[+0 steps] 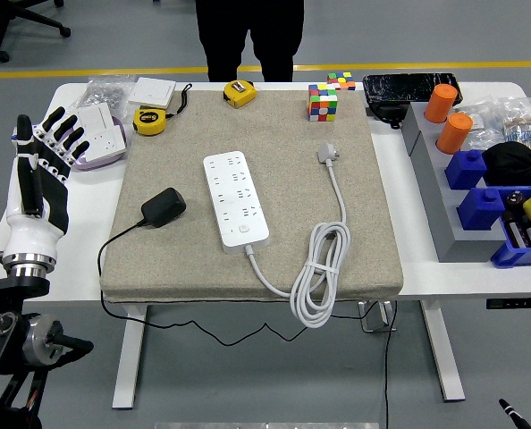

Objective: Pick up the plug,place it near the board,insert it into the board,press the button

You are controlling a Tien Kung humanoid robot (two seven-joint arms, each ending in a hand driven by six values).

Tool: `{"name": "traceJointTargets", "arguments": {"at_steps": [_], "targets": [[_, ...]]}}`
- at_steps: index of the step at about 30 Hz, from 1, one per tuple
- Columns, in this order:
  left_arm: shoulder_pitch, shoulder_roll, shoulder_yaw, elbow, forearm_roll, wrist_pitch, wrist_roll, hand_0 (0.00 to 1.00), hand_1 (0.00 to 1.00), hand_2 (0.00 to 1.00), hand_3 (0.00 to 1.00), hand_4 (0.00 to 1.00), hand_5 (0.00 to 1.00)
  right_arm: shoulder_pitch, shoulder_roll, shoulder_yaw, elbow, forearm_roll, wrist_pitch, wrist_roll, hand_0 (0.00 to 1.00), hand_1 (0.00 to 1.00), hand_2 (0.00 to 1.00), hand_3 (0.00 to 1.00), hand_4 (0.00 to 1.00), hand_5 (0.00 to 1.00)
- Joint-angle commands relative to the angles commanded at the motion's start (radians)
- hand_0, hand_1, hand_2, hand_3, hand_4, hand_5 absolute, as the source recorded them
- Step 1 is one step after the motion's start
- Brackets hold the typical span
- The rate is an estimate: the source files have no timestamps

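I expect the cable to come along freely when I bring the black plug point(164, 207) to the white power strip, because the black cable hangs slack point(214, 338) below the mat.
A black plug adapter point(163, 206) lies on the left part of the beige mat point(373, 223), its thin black cable running off the mat's left edge. The white power strip point(235, 197) lies to its right, with a round button near its front end. Its white cord point(321, 273) is coiled at the mat's front and ends in a grey plug point(327, 154). My left hand point(49, 147) is raised at the table's left edge with its fingers spread, holding nothing, well left of the black plug. The right hand is only just in sight at the bottom right corner.
Two yellow tape measures point(148, 121) point(240, 92) and a white socket box point(99, 130) lie at the back left. Two colourful cubes point(322, 102) sit at the back. Orange cylinders point(453, 131) and blue bins point(480, 206) fill a grey tray on the right. A person point(248, 36) stands behind the table.
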State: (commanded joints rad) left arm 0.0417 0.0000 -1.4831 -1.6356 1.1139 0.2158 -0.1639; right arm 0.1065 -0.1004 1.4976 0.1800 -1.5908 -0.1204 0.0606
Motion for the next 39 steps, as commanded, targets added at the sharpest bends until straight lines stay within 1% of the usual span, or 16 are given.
{"name": "traceJointTargets", "arguments": {"at_steps": [39], "targets": [[0.002, 0.000, 0.006, -0.012, 0.012, 0.009, -0.001, 0.758, 0.810, 0.834, 0.825, 0.998, 0.998, -0.002, 0.013, 0.021, 0.000, -0.002, -0.003, -0.001, 0.912, 0.884, 0.833, 0.843, 0.998, 0.998]]}}
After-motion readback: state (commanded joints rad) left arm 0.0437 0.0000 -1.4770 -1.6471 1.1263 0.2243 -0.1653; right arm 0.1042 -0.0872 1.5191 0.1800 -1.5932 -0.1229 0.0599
